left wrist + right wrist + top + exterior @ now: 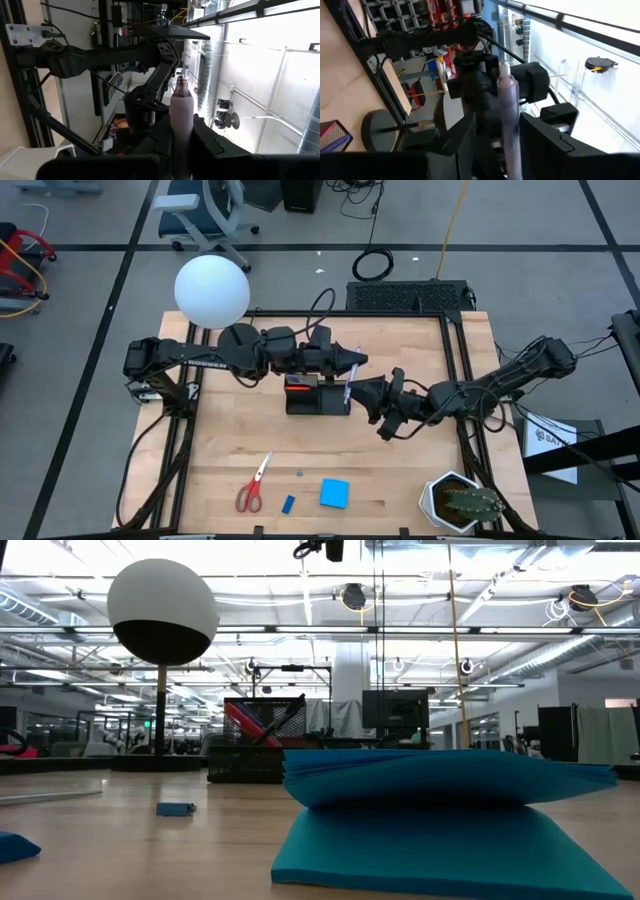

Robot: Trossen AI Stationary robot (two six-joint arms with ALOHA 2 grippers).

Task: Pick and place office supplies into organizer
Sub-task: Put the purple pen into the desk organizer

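The right gripper should close on the purple pen (350, 382) first, since only the left gripper is holding it so far. The left gripper will then open and back away, and the right gripper will lower the pen into the black organizer (318, 400).
The purple pen (347, 390) hangs in the air just right of the black organizer (318, 402), between both grippers. My left gripper (352, 362) reaches in from the table's left and is shut on the pen (181, 115). My right gripper (358, 390) reaches in from the right and is part open around the same pen (509, 105). The organizer rests flat on the table with an orange-red item inside. Red-handled scissors (254, 483), a small blue eraser (288, 504) and a blue notepad (334, 493) lie flat near the table's near edge. My left gripper pinches the pen's shaft (181, 125) between its two fingers (212, 142), coming level from the table's left, across the pen. The far, dark-tipped end (181, 87) sticks out free. The pen is lifted clear of the table. My right gripper has the pen's shaft (511, 135) between its two fingers (545, 140), coming level from the table's right, across the pen. The near, pale end (505, 67) sticks out free. The pen is clear of the table.
A lamp with a white globe (211, 290) and round black base (238, 338) stands at the far left, beside my left arm. A potted cactus (462, 502) sits at the near right corner. In the low view the notepad (440, 810) fills the foreground.
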